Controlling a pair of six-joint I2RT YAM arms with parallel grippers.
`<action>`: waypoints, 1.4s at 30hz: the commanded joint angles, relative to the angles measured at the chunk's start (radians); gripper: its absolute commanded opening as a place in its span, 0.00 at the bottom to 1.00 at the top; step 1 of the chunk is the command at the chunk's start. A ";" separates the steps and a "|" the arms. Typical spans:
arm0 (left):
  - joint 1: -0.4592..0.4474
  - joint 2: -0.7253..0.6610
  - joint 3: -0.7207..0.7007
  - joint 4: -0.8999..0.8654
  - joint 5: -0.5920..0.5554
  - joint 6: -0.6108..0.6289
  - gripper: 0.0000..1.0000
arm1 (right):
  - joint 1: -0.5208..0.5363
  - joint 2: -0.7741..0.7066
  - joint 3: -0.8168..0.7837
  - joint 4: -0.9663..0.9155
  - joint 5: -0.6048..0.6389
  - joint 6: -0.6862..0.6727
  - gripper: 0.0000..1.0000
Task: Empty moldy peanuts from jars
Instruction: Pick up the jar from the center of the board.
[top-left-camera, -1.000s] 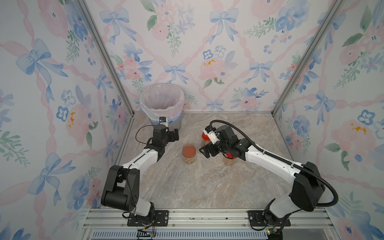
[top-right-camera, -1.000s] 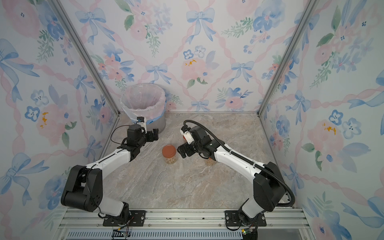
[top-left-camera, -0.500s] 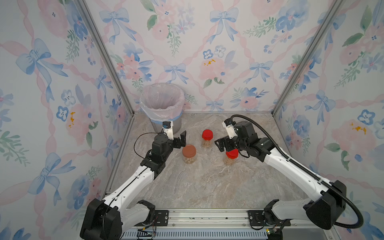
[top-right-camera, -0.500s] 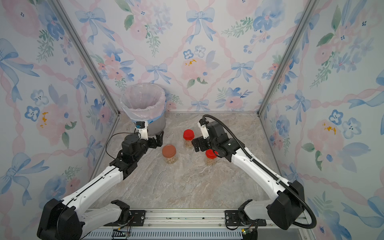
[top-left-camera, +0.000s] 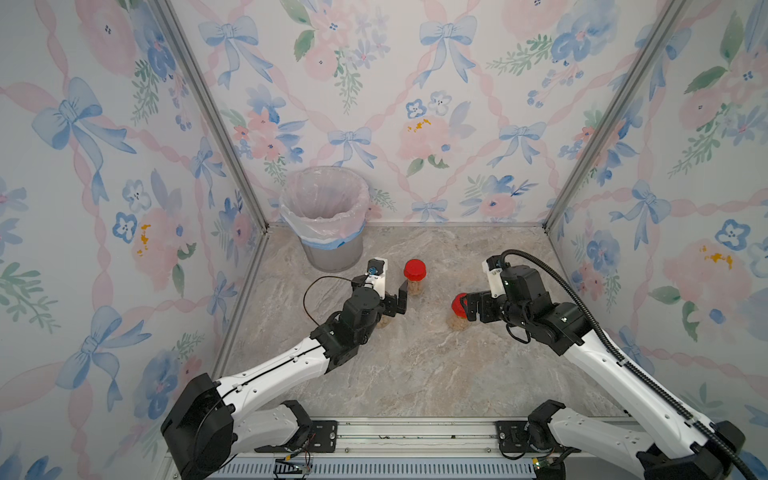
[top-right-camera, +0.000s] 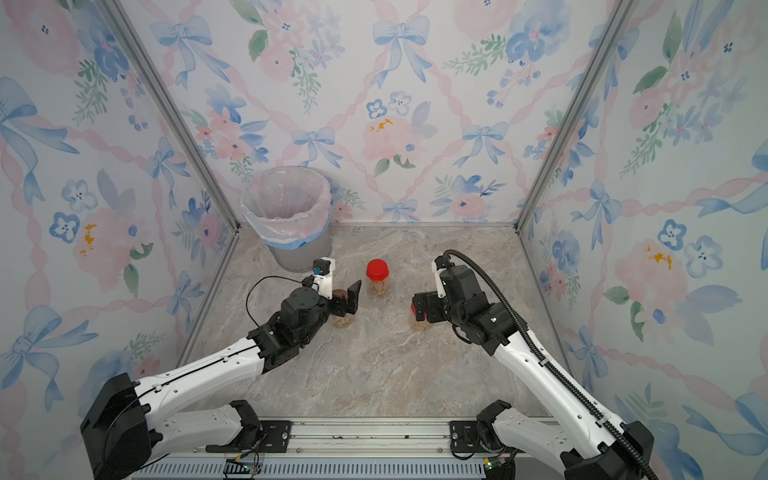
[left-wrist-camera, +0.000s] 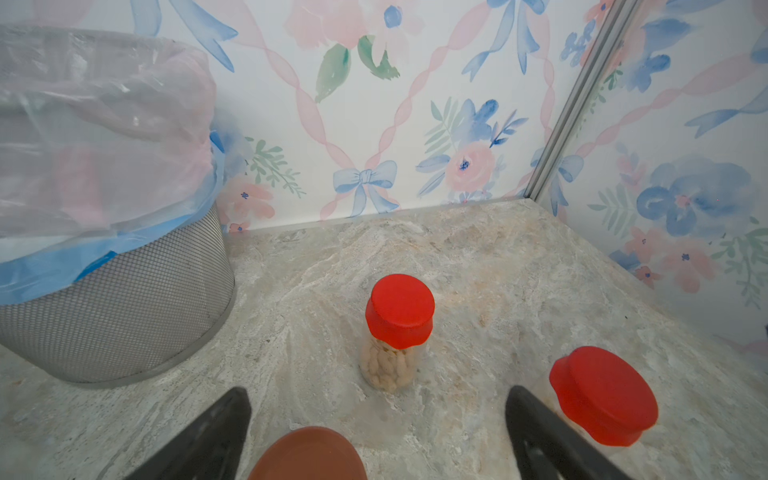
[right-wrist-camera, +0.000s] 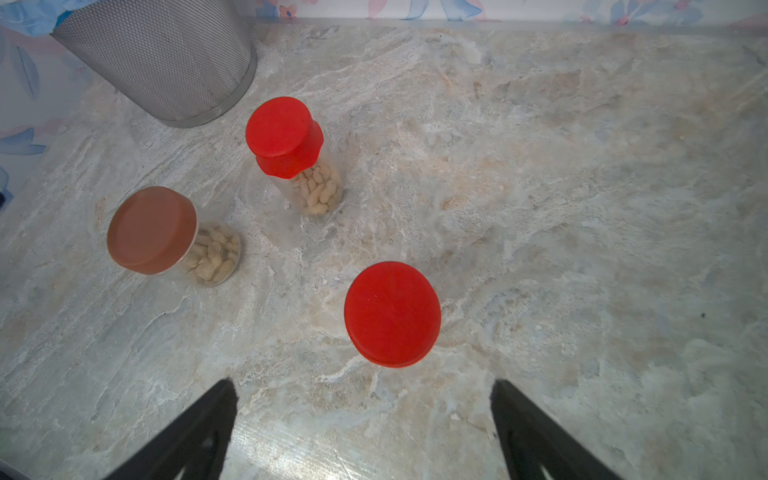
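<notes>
My left gripper hangs above the brown-lidded jar (top-right-camera: 340, 294) and blocks my right gripper. I should move my left gripper away before my right gripper takes the jar (top-right-camera: 343, 321).
Three clear jars of peanuts (right-wrist-camera: 212, 257) stand lidded on the marble floor. A red-lidded jar (top-left-camera: 414, 279) (top-right-camera: 377, 277) stands at the back in both top views. My left gripper (top-left-camera: 390, 303) (left-wrist-camera: 376, 419) hovers open over the brown-lidded jar (top-right-camera: 343, 320), whose lid (left-wrist-camera: 309, 455) shows between its fingers. My right gripper (top-left-camera: 467, 305) (right-wrist-camera: 365, 401) is open just above and beside the other red-lidded jar (top-left-camera: 458, 311), its lid (right-wrist-camera: 392, 313) just ahead of the fingers. Neither gripper holds anything.
A grey mesh bin (top-left-camera: 332, 253) with a pinkish liner stands in the back left corner, close behind the jars. Flowered walls close in the floor on three sides. A rail (top-left-camera: 395, 432) runs along the front edge.
My left gripper has come away from the bin to above the brown-lidded jar. My right gripper has swung right, uncovering the back red-lidded jar, and now stands over the nearer one.
</notes>
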 joint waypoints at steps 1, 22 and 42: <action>-0.008 0.010 0.025 0.017 0.030 0.013 0.98 | -0.002 -0.019 -0.027 -0.069 0.009 0.044 0.97; -0.011 -0.138 -0.128 -0.004 -0.034 -0.074 0.98 | 0.186 -0.128 -0.170 0.005 0.234 0.184 0.97; 0.121 -0.441 -0.293 -0.125 -0.178 -0.216 0.98 | 0.479 0.460 0.134 0.334 0.139 0.022 0.97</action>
